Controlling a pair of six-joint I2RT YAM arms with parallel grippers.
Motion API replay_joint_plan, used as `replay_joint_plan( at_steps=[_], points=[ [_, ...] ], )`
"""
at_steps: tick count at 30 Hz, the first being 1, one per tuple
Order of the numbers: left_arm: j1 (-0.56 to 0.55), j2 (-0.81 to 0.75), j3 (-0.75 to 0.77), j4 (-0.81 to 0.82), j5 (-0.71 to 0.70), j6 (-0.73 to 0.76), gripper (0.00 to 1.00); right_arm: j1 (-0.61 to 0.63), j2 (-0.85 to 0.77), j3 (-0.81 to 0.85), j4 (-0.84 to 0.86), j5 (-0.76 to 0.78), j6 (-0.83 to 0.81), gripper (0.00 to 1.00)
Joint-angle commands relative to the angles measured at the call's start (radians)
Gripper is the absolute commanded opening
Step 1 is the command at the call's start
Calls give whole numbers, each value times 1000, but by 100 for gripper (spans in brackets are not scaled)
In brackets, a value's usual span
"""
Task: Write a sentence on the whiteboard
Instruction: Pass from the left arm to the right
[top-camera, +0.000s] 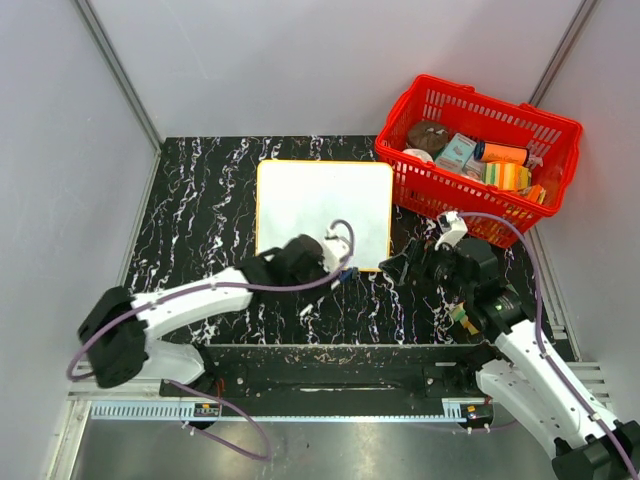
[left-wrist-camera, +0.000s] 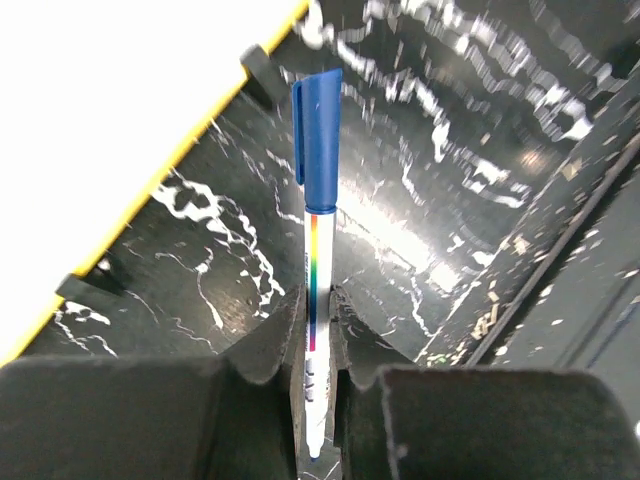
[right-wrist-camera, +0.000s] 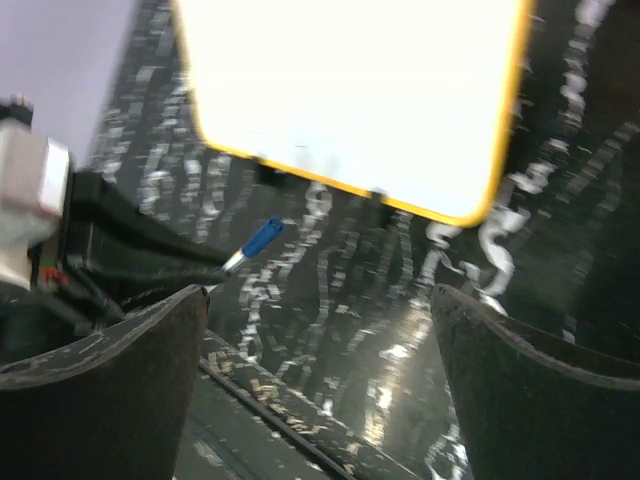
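Note:
My right gripper should grab the marker (left-wrist-camera: 320, 230) by its cap, because the marker's blue cap (left-wrist-camera: 318, 135) is still on, out ahead of my left gripper.
The whiteboard (top-camera: 323, 205), white with an orange-yellow frame, lies flat on the black marbled table. Its face is plain white and no sentence is in view. My left gripper (top-camera: 341, 271) hovers just off the middle of the board's near edge, shut on a white marker (left-wrist-camera: 317, 262) with a rainbow stripe. The marker's blue cap (left-wrist-camera: 318, 140) is on and points away from the wrist. The board's edge (left-wrist-camera: 150, 185) runs to the left of the marker. My right gripper (top-camera: 402, 264) stands open and empty to the right, facing the board (right-wrist-camera: 360, 90) and the blue cap (right-wrist-camera: 262, 236).
A red basket (top-camera: 470, 196) with several packets and tins stands at the table's back right, right of the board. A metal rail (top-camera: 330, 352) runs along the table's near edge. Grey walls enclose the left, back and right sides.

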Motion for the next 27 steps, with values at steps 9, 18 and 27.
replay_joint_plan(
  at_steps=[9, 18, 27],
  points=[
    [133, -318, 1, 160, 328, -145, 0, 177, 69, -12, 596, -301, 176, 83],
    [132, -382, 3, 194, 387, -182, 0, 242, 181, -43, 792, -239, 271, 72],
    [132, -368, 4, 225, 427, -208, 0, 277, 244, -57, 885, -276, 291, 41]
  ],
)
